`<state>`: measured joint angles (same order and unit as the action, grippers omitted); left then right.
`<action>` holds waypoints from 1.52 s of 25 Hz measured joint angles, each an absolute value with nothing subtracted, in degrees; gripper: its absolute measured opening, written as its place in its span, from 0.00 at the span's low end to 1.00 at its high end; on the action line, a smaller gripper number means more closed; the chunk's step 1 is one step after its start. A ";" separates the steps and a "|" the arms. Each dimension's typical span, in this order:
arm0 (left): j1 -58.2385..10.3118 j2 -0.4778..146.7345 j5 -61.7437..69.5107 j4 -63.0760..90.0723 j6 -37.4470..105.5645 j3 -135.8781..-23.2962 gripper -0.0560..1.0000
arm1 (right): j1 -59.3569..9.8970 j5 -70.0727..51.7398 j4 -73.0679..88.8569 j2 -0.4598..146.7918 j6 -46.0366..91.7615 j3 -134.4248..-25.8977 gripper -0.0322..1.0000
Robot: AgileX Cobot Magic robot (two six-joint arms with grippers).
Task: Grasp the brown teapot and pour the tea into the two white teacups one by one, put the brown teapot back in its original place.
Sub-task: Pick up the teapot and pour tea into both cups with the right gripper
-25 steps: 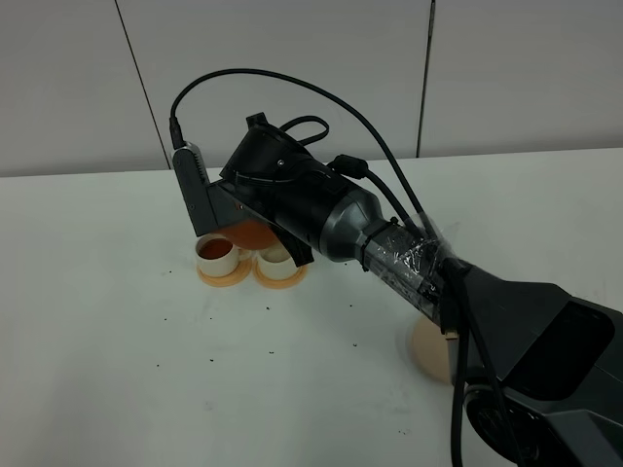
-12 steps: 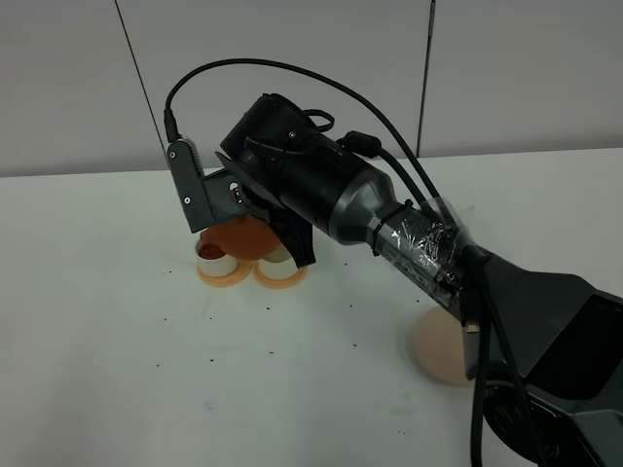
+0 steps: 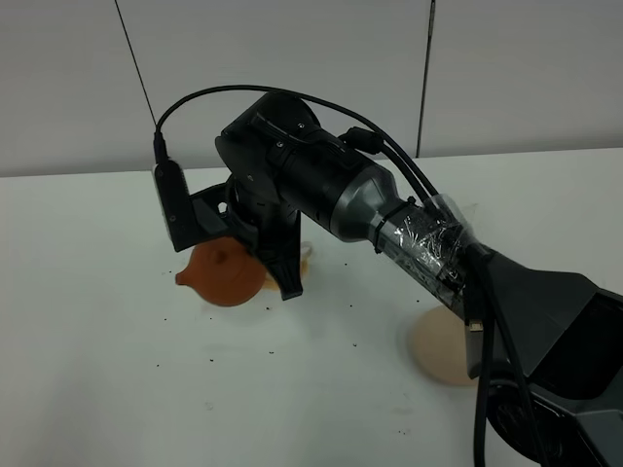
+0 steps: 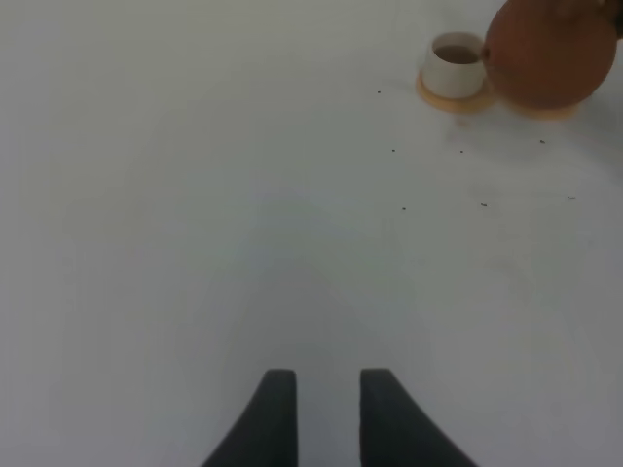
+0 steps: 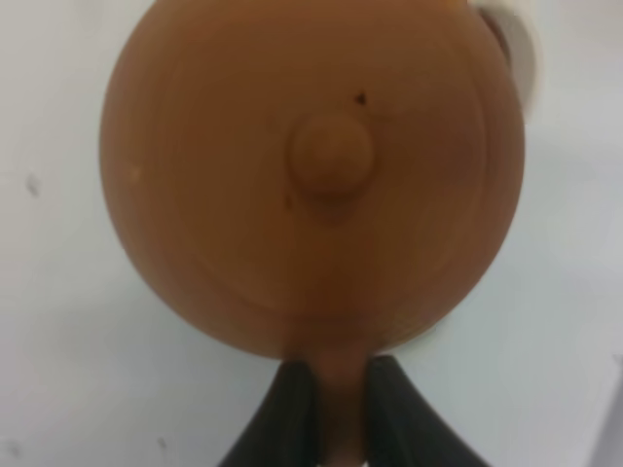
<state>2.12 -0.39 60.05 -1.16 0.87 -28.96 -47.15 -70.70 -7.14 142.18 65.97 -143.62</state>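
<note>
My right gripper has the brown teapot's spout [image 3: 184, 278] by the filled teacup, past the second teacup, so it should pull the teapot back before pouring there.
My right gripper [image 5: 336, 409] is shut on the loop handle of the brown teapot [image 5: 311, 175], seen from above with its lid knob up. In the exterior high view the teapot [image 3: 226, 274] hangs tilted under the right gripper [image 3: 255, 255], spout pointing left and tipped down, and hides the cups. In the left wrist view one white teacup [image 4: 456, 63] stands on its orange-tan coaster and holds dark tea [image 4: 456, 53]. The teapot [image 4: 550, 53] covers the second cup. A white cup rim [image 5: 521, 58] shows beside the teapot. My left gripper [image 4: 326, 409] is empty, its fingers close together, far from the cups.
The large pale beige coaster disc [image 3: 443, 345] lies bare on the white table [image 3: 97, 370] at the front right, partly behind the right arm. Small dark specks dot the table in front of the cups. A grey wall runs along the back.
The right wrist has rolled back, bringing the teapot from a tilted pouring pose over the cups toward level, but it is still tilted. The teapot has come lower and toward the front left, now hiding both cups from above.
</note>
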 joint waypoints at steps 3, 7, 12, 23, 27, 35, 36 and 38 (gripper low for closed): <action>2.12 -0.39 60.05 -1.16 0.87 -28.96 0.27 | -47.15 -70.77 -3.39 142.18 66.16 -143.62 0.12; 2.12 -0.39 60.05 -1.16 0.87 -28.96 0.27 | -47.15 -70.77 -0.78 142.18 66.08 -143.62 0.12; 2.12 -0.39 60.05 -1.16 0.87 -28.96 0.27 | -46.63 -70.72 2.81 142.82 64.50 -143.62 0.12; 2.12 -0.39 60.05 -1.16 0.87 -28.96 0.27 | -42.90 -70.66 2.91 143.46 49.51 -140.21 0.12; 2.12 -0.39 60.05 -1.16 0.87 -28.96 0.27 | -40.69 -70.63 4.02 141.78 46.25 -136.24 0.12; 2.12 -0.39 60.05 -1.16 0.87 -28.96 0.27 | -36.85 -70.59 4.40 135.70 43.38 -129.50 0.12; 2.12 -0.39 60.05 -1.16 0.87 -28.96 0.27 | -36.02 -70.48 4.45 135.57 43.38 -129.16 0.12; 2.12 -0.39 60.00 -1.16 0.87 -28.96 0.27 | -34.42 -70.54 4.45 135.57 43.33 -128.10 0.12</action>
<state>2.12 -0.39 60.00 -1.16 0.87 -28.96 -34.42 -70.54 4.45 135.57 43.33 -128.10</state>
